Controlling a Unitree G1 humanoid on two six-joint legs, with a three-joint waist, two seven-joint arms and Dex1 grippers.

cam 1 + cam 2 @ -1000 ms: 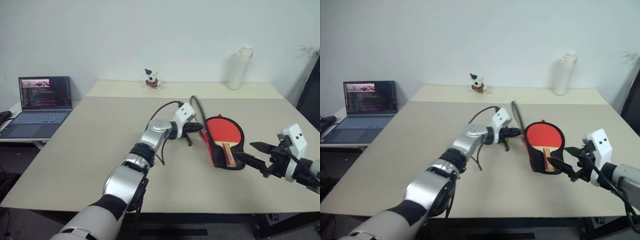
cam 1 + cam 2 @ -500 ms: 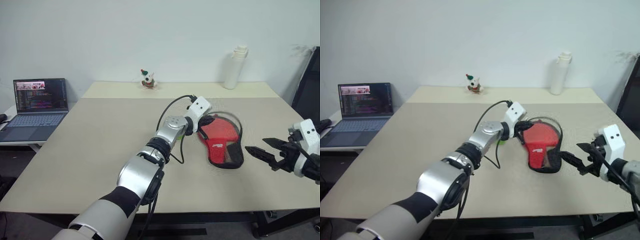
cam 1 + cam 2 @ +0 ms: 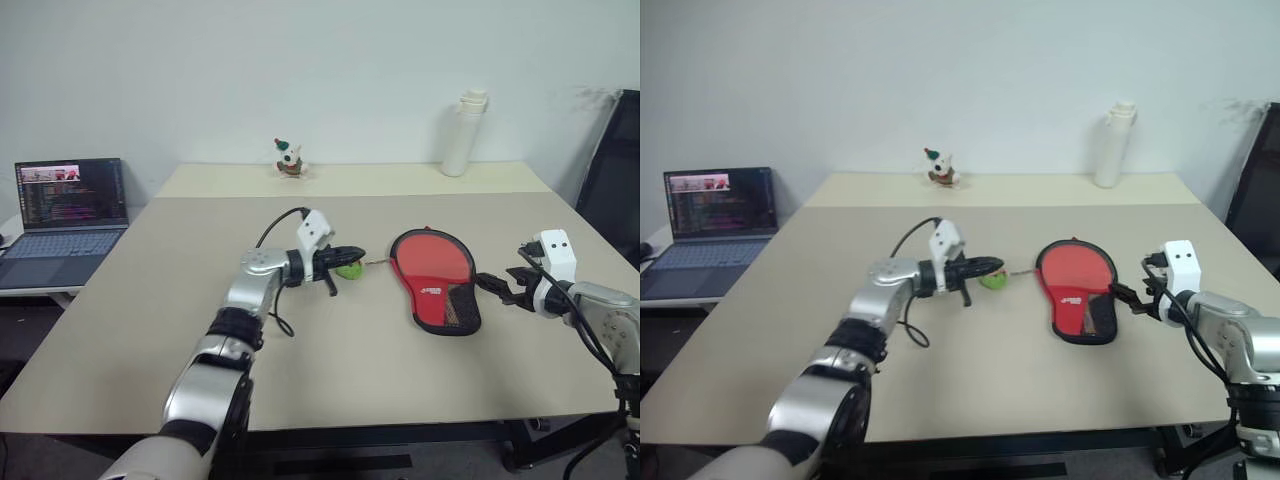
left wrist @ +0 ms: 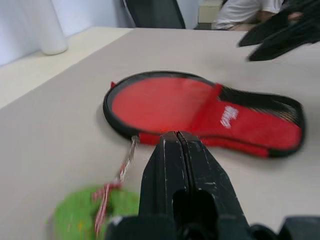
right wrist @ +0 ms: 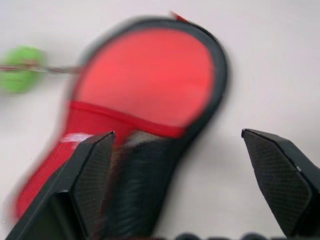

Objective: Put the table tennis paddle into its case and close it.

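The rounded black rim (image 3: 465, 249) keeps a smooth outline, so I expect the case (image 3: 437, 284) to slide flat and in one piece when the robot pulls it by its zip edge.
The case (image 3: 432, 275) lies flat on the table (image 3: 200, 330), red side with white logo and black mesh pocket up. The table tennis paddle is in view through the case's clear window and mesh. A small green charm (image 3: 349, 268) on a thin cord lies just left of the case. My left gripper (image 3: 355, 255) is shut with nothing between its fingers, its tips right above the charm, pointing towards the case (image 4: 165, 102). My right gripper (image 3: 497, 288) stands open just off the case's narrow mesh end (image 5: 140, 190), apart from it.
An open laptop (image 3: 65, 200) sits on a side table at far left. At the table's back edge stand a small figurine (image 3: 288, 160) and a white bottle (image 3: 460, 135). A black chair (image 3: 612, 160) is beyond the right edge.
The case's red flap has come down over the paddle. My left gripper drew back to the left, to the charm. My right gripper moved in towards the case's narrow end.
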